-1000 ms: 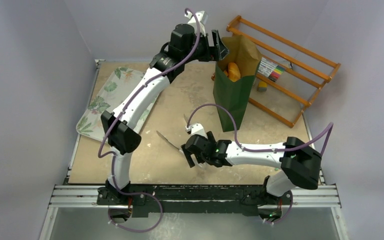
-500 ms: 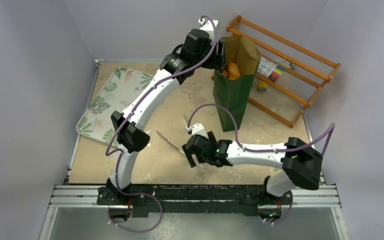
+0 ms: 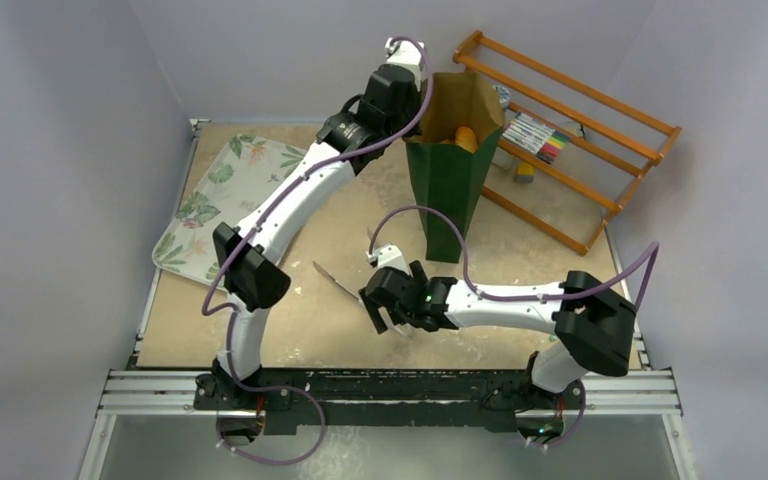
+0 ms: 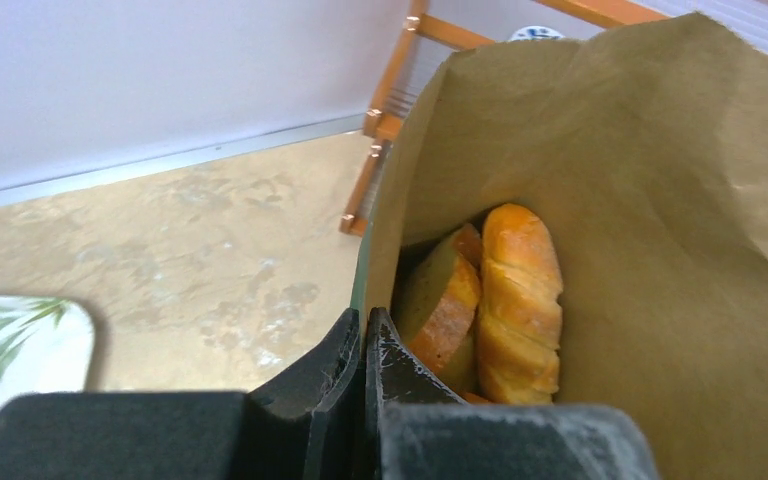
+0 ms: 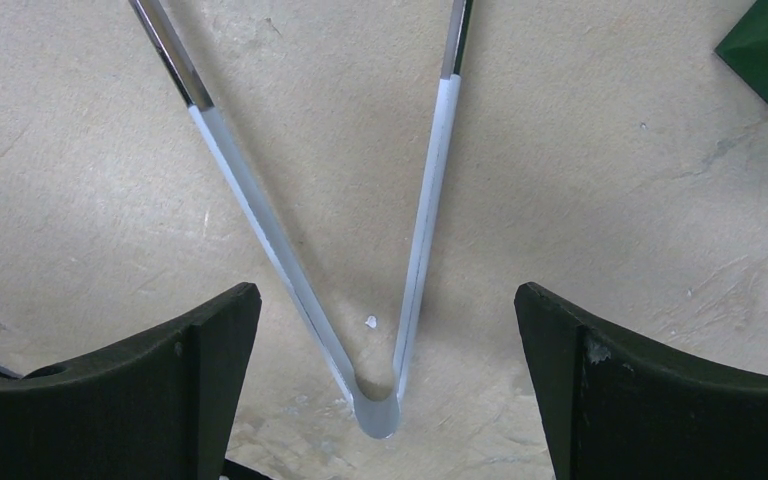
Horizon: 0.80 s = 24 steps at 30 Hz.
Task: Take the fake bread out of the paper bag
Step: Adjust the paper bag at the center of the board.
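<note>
Next, I lay the upright paper bag beside the tray with my left gripper, the bag's opening toward the tongs, because the fake bread (image 3: 466, 138) sits deep inside it.
The paper bag (image 3: 450, 190), dark green outside and brown inside (image 4: 660, 200), stands upright at the back of the table. Fake bread shows in its open mouth (image 3: 466, 138): a twisted orange loaf (image 4: 522, 300) and a cut slice (image 4: 447, 300) beside it. My left gripper (image 3: 422, 108) is at the bag's left rim, shut (image 4: 363, 325) on the thin green edge, one finger outside and one inside. My right gripper (image 3: 375, 315) hovers low near the table's front, open (image 5: 385, 295), straddling the bend of metal tongs (image 5: 415, 250) without touching them.
A floral tray (image 3: 210, 200) lies at the left of the table. A wooden rack (image 3: 580, 130) leans behind and right of the bag, with a set of markers (image 3: 542, 135) on it. The tongs (image 3: 335, 282) lie on the table left of the right gripper.
My left gripper went from open to shut on the bag's left rim. The bag's top has shifted left and opened wider. The right arm stayed nearly still.
</note>
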### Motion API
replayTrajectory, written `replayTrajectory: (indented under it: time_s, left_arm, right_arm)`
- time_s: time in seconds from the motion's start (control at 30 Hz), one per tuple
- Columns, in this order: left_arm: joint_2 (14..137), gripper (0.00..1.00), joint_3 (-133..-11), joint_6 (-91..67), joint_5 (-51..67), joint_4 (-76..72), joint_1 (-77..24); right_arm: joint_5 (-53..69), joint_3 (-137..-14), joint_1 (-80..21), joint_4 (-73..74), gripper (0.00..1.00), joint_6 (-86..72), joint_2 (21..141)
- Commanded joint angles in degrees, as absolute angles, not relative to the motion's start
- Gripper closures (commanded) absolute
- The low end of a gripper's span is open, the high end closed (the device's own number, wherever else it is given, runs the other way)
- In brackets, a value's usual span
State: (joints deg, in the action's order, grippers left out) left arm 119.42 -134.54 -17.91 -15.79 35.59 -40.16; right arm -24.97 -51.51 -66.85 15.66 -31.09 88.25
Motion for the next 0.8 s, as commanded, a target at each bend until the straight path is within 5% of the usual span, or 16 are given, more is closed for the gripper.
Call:
replayTrajectory:
  time_s: [0.0, 0.2, 0.47, 0.77]
  left_arm:
    - [113.25, 1.00, -128.11, -15.37, -26.71, 25.96, -39.99]
    - [109.30, 1.00, -120.05, -14.42, -40.58, 8.84, -39.90]
    - [110.39, 1.00, -124.01, -12.44, -49.54, -4.78, -36.21]
    - [115.25, 1.00, -127.70, -12.21, -34.62, -15.33, -27.84]
  right_arm:
    - [-26.15, -53.95, -67.22, 15.96, 0.00, -30.75, 88.76]
    - [-26.10, -54.71, -67.37, 16.71, 0.00, -30.89, 89.34]
    - [-26.20, -55.00, -67.42, 18.16, 0.00, -30.91, 89.74]
    - [-25.26, -54.97, -67.41, 17.70, 0.00, -31.06, 91.03]
